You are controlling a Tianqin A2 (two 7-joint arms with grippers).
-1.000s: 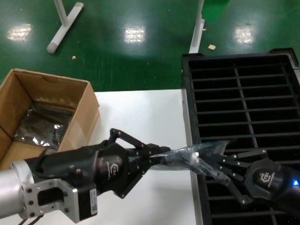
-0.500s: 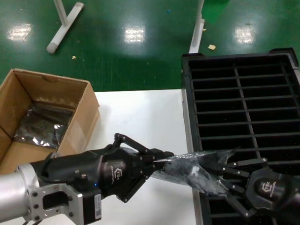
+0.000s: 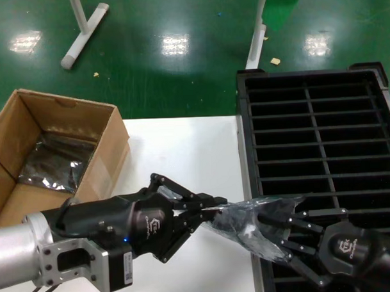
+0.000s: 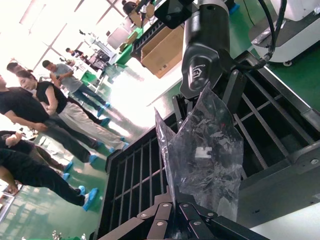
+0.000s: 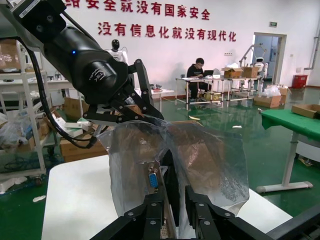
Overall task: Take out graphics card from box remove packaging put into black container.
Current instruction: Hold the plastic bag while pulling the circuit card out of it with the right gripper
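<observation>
The graphics card slants off-center between my right gripper's fingers, so I should open them and grip the card's connector end squarely before pulling it from the bag.
The packaging, a crinkly translucent grey bag, is stretched between both grippers above the table's near edge, beside the black container. My left gripper is shut on the bag's closed end. Over the crate's near left corner, my right gripper reaches into the bag's open end. In the right wrist view its jaws are open by the graphics card, whose blue connector shows inside the bag. The box stands open at the far left.
Another grey bag lies in the bottom of the carton. White table lies between carton and crate. The crate's narrow slots hold nothing visible. Beyond the table are green floor and white stand legs.
Both grippers have shifted slightly toward the table's near edge with the bag between them. The bag now looks wider and more open at the right gripper's end.
</observation>
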